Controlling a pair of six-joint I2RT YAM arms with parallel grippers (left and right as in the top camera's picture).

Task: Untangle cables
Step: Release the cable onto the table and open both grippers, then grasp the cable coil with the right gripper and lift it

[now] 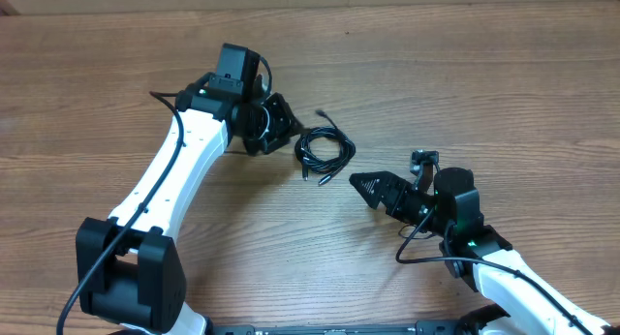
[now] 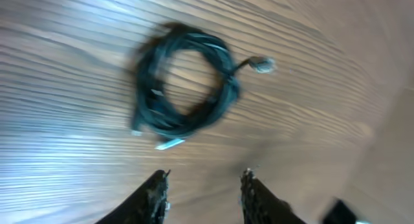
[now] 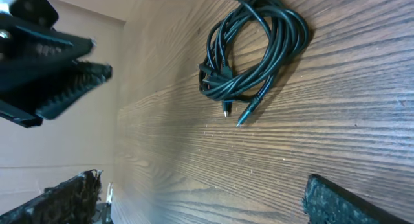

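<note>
I should use my right gripper to pinch the side (image 1: pixel 347 152) nearest it and lift the black coil (image 1: pixel 323 167) before my left gripper takes the opposite side, because the coil lies flat and unheld.
The cables (image 1: pixel 334 141) lie as one small black coil on the wooden table, between my two grippers. In the left wrist view the coil (image 2: pixel 226 88) is blurred, with a silver-tipped plug (image 2: pixel 262 65) sticking out to the right and two plug ends at its lower left. My left gripper (image 2: pixel 204 182) is open just short of the coil, nothing between its fingers. From the right wrist the coil (image 3: pixel 223 81) sits ahead with two plug tips pointing toward me. My right gripper (image 3: pixel 207 198) is wide open and empty, a short way from the coil.
The left gripper (image 3: pixel 58 75) shows in the right wrist view, left of the coil. Overhead, the left gripper (image 1: pixel 283 127) is at the coil's left and the right gripper (image 1: pixel 356 180) at its lower right. Bare wood surrounds the coil.
</note>
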